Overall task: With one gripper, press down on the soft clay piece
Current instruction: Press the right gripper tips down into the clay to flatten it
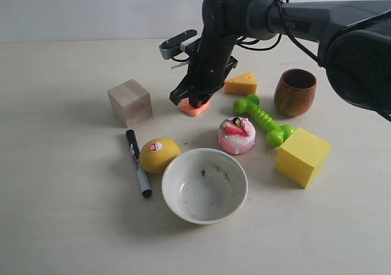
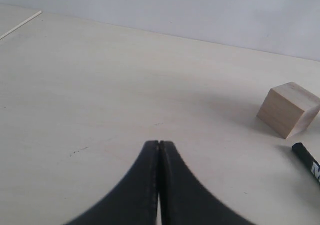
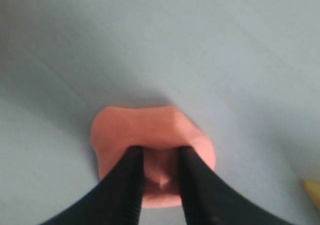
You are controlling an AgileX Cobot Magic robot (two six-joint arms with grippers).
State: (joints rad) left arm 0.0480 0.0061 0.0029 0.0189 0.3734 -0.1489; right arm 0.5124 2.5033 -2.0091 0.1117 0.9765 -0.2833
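Observation:
The soft clay piece (image 1: 194, 108) is dented (image 3: 160, 173) around my fingers. It will keep its grooves and stay behind when I raise my right gripper.
The soft clay piece (image 1: 194, 109) is a small salmon-orange blob lying on the table between the wooden cube and the cheese wedge. My right gripper (image 1: 192, 102) comes down on it from above, reaching across from the right. In the right wrist view the clay (image 3: 140, 127) fills the middle, and the right gripper (image 3: 159, 150) has both black fingertips sunk into its top, a narrow gap between them showing dented clay. My left gripper (image 2: 159, 143) is shut and empty over bare table, out of the exterior view.
A wooden cube (image 1: 129, 101), a black marker (image 1: 138, 162) and a lemon (image 1: 159, 154) lie left. A white bowl (image 1: 204, 185) sits in front. A cake toy (image 1: 236, 134), green dumbbell toy (image 1: 263, 119), cheese wedge (image 1: 241, 83), wooden cup (image 1: 295, 91) and yellow block (image 1: 302, 156) lie right.

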